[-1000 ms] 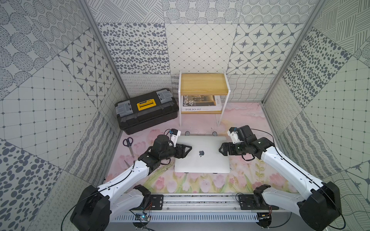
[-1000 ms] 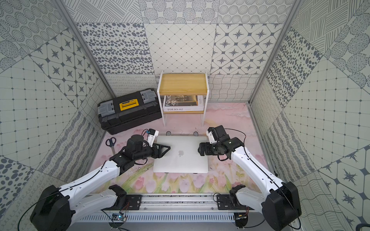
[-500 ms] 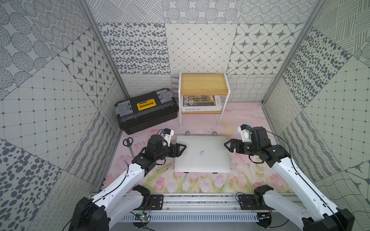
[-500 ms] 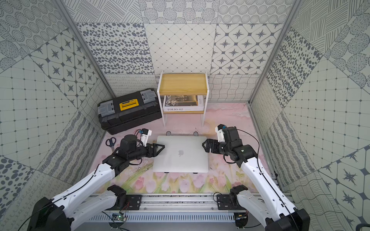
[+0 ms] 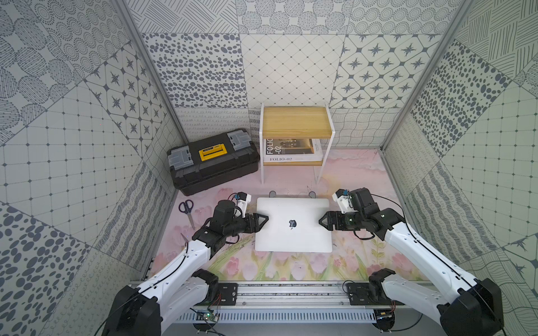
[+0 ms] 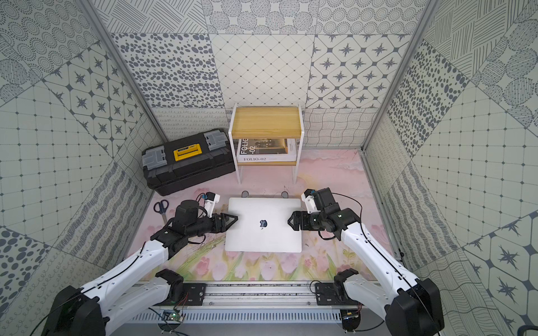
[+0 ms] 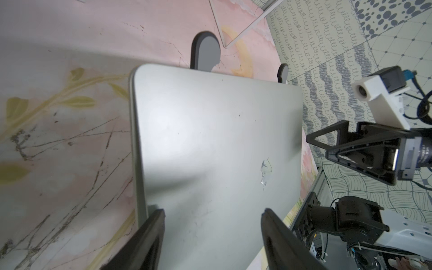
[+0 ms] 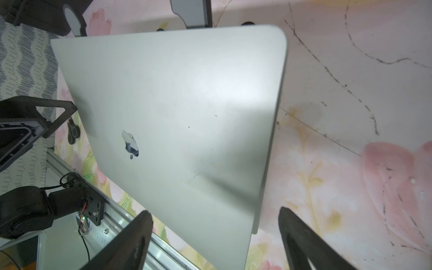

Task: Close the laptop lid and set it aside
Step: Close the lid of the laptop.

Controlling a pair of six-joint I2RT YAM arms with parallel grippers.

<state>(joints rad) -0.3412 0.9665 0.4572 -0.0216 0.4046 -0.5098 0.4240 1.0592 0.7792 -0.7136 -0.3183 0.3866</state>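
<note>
My right gripper is tilted down over the laptop lid [image 8: 198,121]. Next, I bring my right gripper level with the laptop's side edge [image 8: 267,166] and grip that edge before I lift.
The silver laptop [image 5: 294,241] lies shut on the flowered mat, and the laptop lid [image 6: 263,209] faces up with its apple logo showing. Dark stand feet [image 5: 272,193] poke out behind it. My left gripper [image 5: 262,222] is open at the laptop's left edge [image 7: 138,140]. It is rolled on its side, with one finger [image 7: 273,233] above the lid and the other down by the edge. My right gripper [image 5: 320,221] is open at the right edge. In the right wrist view that edge [image 8: 268,177] runs between its fingers [image 8: 135,238]. Neither gripper holds anything.
A black toolbox [image 5: 214,161] sits at the back left and scissors [image 5: 187,209] lie beside my left arm. A small wooden shelf [image 5: 295,128] with a book [image 5: 291,151] under it stands right behind the laptop. The arms' rail [image 5: 291,293] runs along the front.
My right gripper drew away from the laptop's right edge, then came back to it. My left gripper slid slightly to the left. The laptop's lid has come down a little.
</note>
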